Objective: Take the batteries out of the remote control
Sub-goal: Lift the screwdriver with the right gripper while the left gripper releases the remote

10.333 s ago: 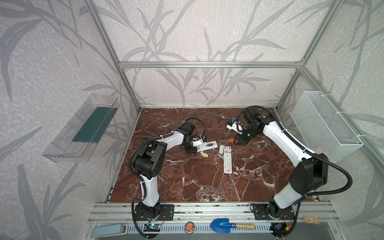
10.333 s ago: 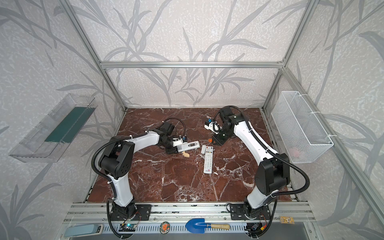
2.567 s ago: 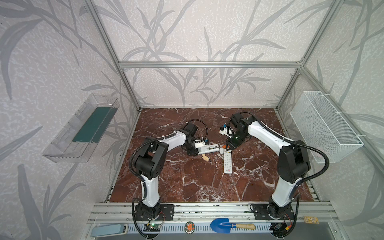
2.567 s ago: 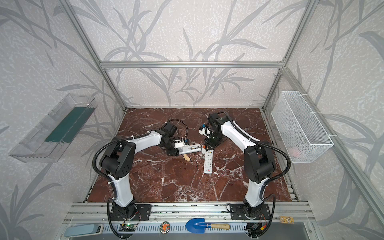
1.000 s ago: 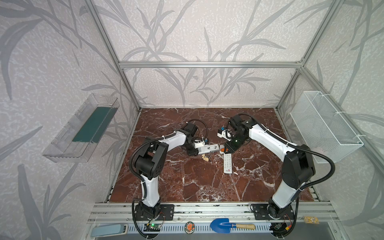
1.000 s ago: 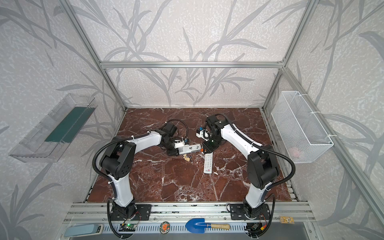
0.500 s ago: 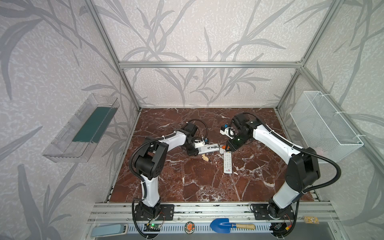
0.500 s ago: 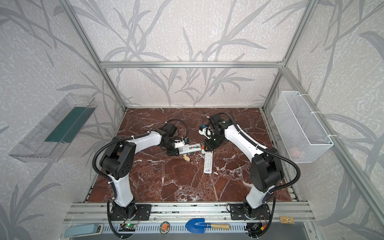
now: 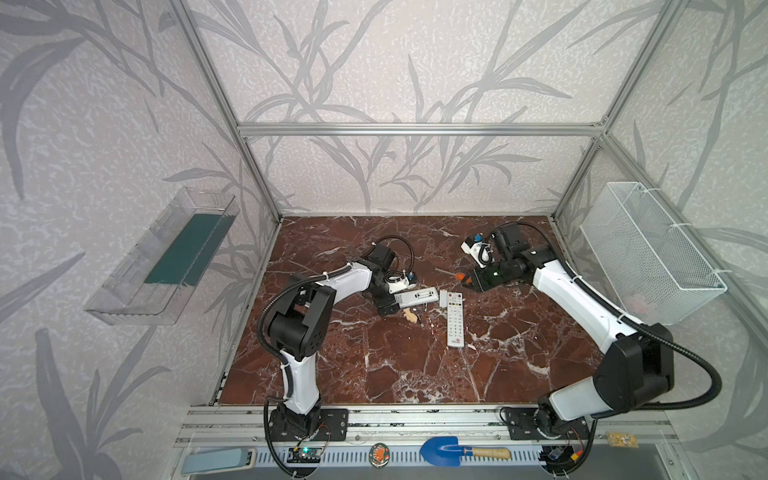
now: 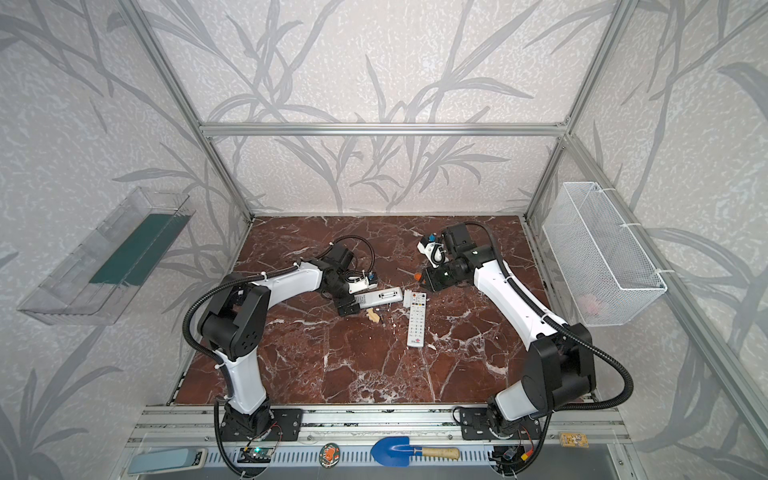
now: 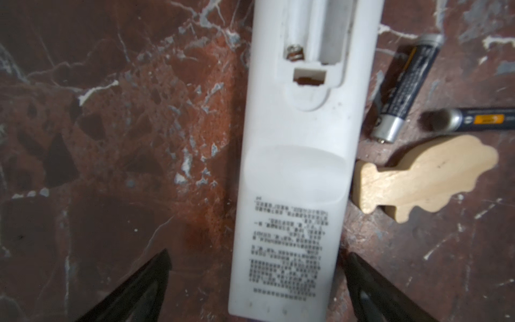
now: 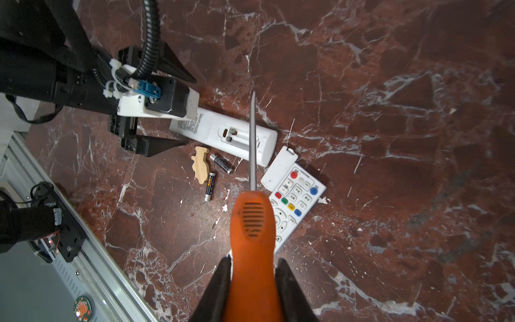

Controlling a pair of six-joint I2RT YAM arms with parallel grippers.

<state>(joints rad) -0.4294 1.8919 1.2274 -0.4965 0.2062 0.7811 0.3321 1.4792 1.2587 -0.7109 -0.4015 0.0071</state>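
The remote's battery bay [image 11: 320,37] is empty and the screwdriver's handle [image 12: 252,214] sticks out of my right gripper, so my left gripper should go up and then across to the right to reach the handle.
The white remote control [image 11: 292,195] lies back up on the marble, its battery bay [image 11: 315,33] uncovered and empty. Two dark batteries [image 11: 404,86] [image 11: 473,120] lie loose beside it, also seen in the right wrist view [image 12: 221,164]. My left gripper [image 11: 256,278] is open and straddles the remote's end, its fingers [image 11: 139,287] standing off the casing. Raised behind the remotes, my right gripper [image 12: 252,278] is shut on an orange-handled screwdriver [image 12: 252,237], whose shaft [image 12: 252,139] points left. In both top views the remote [image 9: 417,298] [image 10: 380,298] sits mid-table.
A second remote [image 12: 295,198] lies buttons up next to a loose white battery cover [image 12: 280,167]. A small wooden piece [image 12: 200,164] rests by the batteries. A wire basket [image 9: 648,253] hangs on the right wall, a clear tray [image 9: 166,257] on the left.
My left gripper has opened and let go of the remote. The right arm has drawn back to the right with the screwdriver, away from the remote.
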